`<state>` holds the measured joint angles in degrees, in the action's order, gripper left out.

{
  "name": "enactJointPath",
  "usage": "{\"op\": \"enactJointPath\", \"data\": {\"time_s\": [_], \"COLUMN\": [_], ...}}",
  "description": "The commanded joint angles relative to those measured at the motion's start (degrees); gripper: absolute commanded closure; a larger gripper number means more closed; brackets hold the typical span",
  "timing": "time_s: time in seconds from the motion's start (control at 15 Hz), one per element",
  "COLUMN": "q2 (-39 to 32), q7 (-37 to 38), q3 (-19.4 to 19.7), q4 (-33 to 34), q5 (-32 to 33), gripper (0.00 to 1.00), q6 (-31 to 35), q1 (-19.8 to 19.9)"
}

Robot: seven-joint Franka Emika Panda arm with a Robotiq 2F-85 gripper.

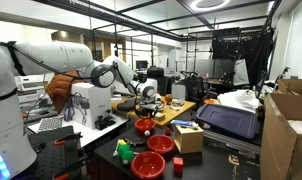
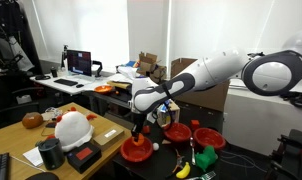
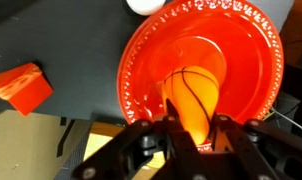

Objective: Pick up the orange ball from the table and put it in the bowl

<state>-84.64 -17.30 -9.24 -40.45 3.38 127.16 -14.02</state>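
Observation:
The orange ball (image 3: 194,95) is hanging well inside the rim of the red bowl (image 2: 136,152) below it. My gripper should open next from about this height to let the ball go into the bowl, and then rise.
In the wrist view my gripper (image 3: 196,132) is shut on the orange ball (image 3: 191,90), which has thin dark lines on it. It hangs over the inside of a red bowl (image 3: 141,70) with a patterned rim. In both exterior views the gripper (image 1: 145,101) (image 2: 141,126) points down just above this bowl (image 1: 144,127) (image 2: 131,152) on the dark table (image 1: 106,135). The ball can be seen there, held over the bowl.
A small white ball (image 3: 146,5) lies just outside the bowl's rim. A red block (image 3: 21,85) lies beside it. Two more red bowls (image 1: 161,144) (image 1: 148,165), a cardboard box (image 1: 188,137), a green object (image 1: 124,151) and a banana (image 2: 181,170) are close by.

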Motion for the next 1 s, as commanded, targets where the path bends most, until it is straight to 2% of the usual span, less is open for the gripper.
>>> {"op": "enactJointPath", "data": {"time_s": [0.0, 0.4, 0.47, 0.93], "q2": [0.01, 0.02, 0.02, 0.02], "q7": [1.04, 1.99, 2.30, 4.01], "q3": [-0.52, -0.38, -0.29, 0.16], "q4": [2.75, 2.89, 2.92, 4.06], "q5": [-2.02, -3.60, -3.64, -3.47], "gripper": [0.93, 0.93, 0.55, 0.04], "q6": [-3.79, -5.27, -5.44, -7.03], "q1": [-0.89, -1.80, -1.87, -1.54]}}
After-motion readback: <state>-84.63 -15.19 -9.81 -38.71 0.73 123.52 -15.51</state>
